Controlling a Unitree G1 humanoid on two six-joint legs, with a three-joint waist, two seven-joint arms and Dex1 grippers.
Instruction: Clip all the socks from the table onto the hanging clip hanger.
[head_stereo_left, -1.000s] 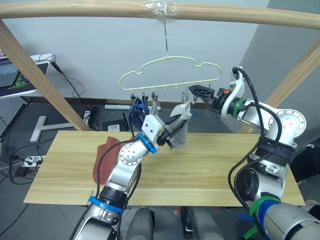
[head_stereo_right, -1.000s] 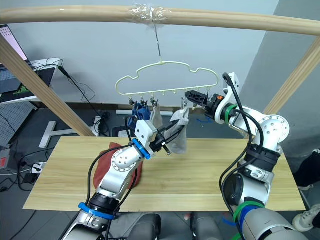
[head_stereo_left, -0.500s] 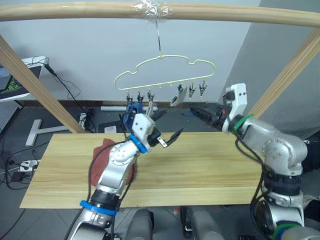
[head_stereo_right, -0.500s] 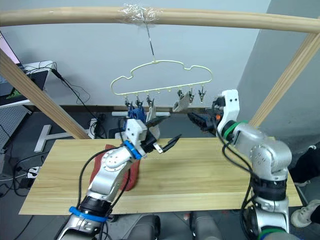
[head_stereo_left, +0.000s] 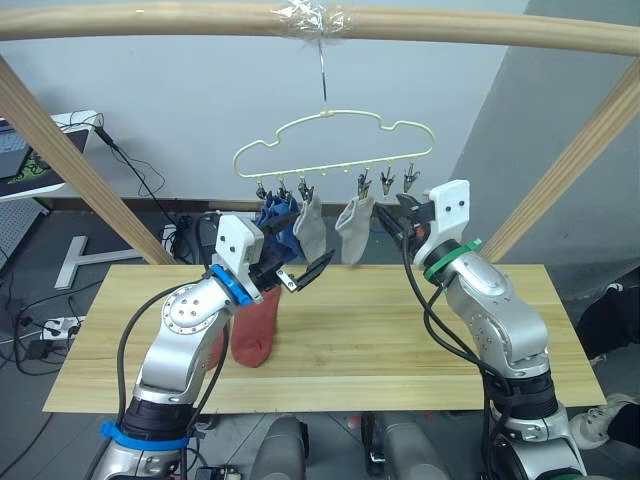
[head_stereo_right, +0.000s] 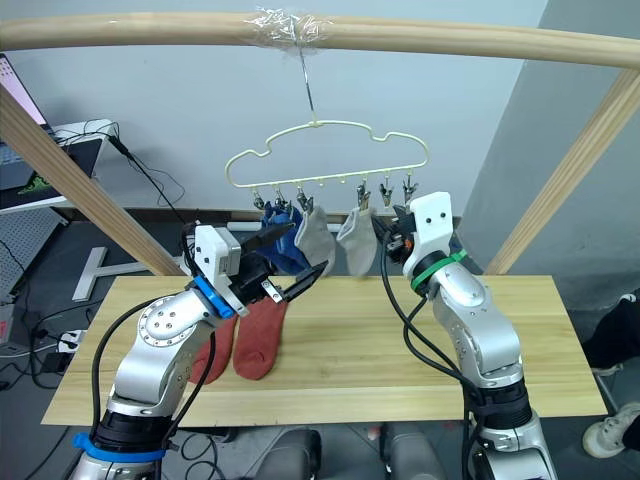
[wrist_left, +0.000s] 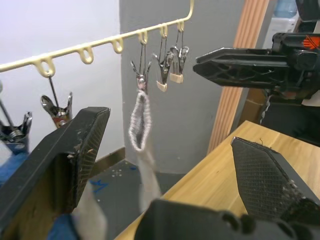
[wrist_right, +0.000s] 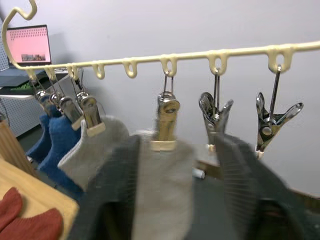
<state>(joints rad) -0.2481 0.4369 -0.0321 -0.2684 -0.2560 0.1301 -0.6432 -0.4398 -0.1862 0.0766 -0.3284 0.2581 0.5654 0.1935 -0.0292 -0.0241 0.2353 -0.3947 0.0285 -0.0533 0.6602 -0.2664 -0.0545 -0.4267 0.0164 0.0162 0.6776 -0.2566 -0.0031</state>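
Observation:
I expect the rust-red sock (head_stereo_left: 255, 332) to hang down partly behind the grey sock when I clip it up, since the empty clips (head_stereo_left: 388, 181) dangle close beside the grey sock.
The pale yellow-green clip hanger (head_stereo_left: 330, 120) hangs by its hook from the top pole. Two blue socks (head_stereo_left: 278, 225) and two light grey socks (head_stereo_right: 318, 240) (head_stereo_right: 355, 240) hang from its clips, and two clips (head_stereo_left: 398, 182) at its right end are bare. Two rust-red socks (head_stereo_right: 262, 335) lie on the table (head_stereo_left: 400, 330) at the left. My left gripper (head_stereo_left: 312, 238) is wide open and empty, just in front of the hanging socks. My right gripper (head_stereo_left: 390, 218) points at the right grey sock from its right, fingers (wrist_right: 115, 200) partly apart with nothing held.
A wooden pole frame (head_stereo_left: 150, 20) spans the top, with slanted poles at the left (head_stereo_left: 80, 160) and right (head_stereo_left: 560, 170). A laptop on a stand (head_stereo_left: 30, 160) sits at the back left, and cables run over the floor behind the table.
My left gripper let go of the grey sock, opened and drew back to the left. The sock now hangs from its clip. My right gripper's fingers narrowed.

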